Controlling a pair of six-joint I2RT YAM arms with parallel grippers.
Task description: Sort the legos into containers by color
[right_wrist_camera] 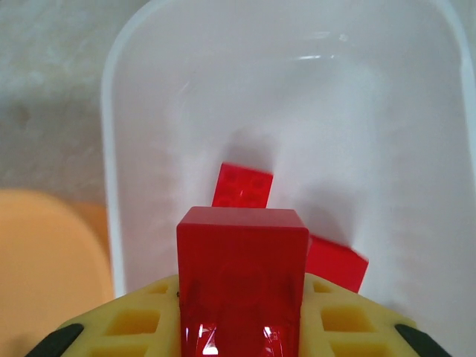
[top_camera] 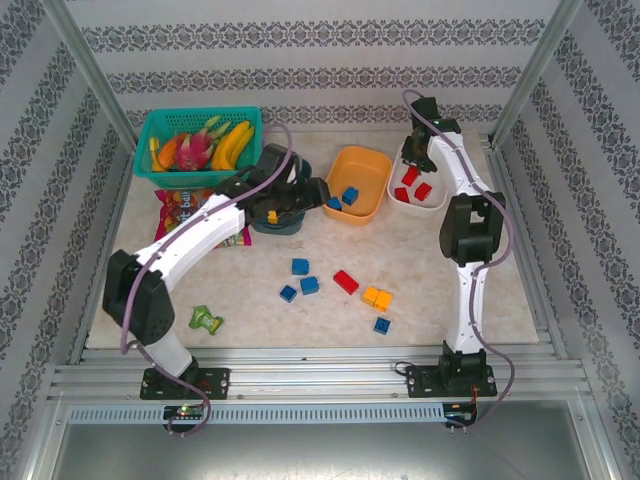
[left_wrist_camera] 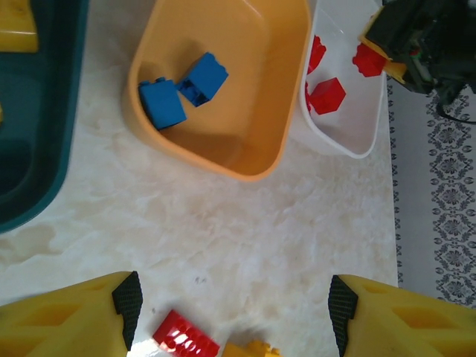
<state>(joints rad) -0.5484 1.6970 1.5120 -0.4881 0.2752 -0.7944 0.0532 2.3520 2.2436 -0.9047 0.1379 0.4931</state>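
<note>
The held red lego [right_wrist_camera: 242, 271] is hanging inside the rim of the white container [right_wrist_camera: 320, 126] with its matching red legos. My right gripper should keep moving down and let go of it there.
My right gripper [right_wrist_camera: 242, 321] is shut on a red lego [right_wrist_camera: 242, 260] and holds it over the white container [right_wrist_camera: 149, 111], where three more red legos [right_wrist_camera: 243, 186] lie. In the top view that gripper [top_camera: 412, 155] hangs above the white container [top_camera: 436, 203]. My left gripper [left_wrist_camera: 234, 305] is open with nothing between its fingers [left_wrist_camera: 128, 301], over bare table between the teal container [left_wrist_camera: 37, 149] and the orange container [left_wrist_camera: 245, 111]. Two blue legos [left_wrist_camera: 161, 103] lie in the orange one. A red lego [left_wrist_camera: 186, 338] and an orange lego [left_wrist_camera: 253, 349] lie just below the left jaws.
Loose legos lie mid-table: blue ones [top_camera: 300, 266], a red one [top_camera: 346, 281], an orange one [top_camera: 377, 297]. A turquoise basket of toy fruit [top_camera: 197, 145] stands at the back left with a candy bag [top_camera: 178, 208] before it. A green toy [top_camera: 206, 320] lies front left.
</note>
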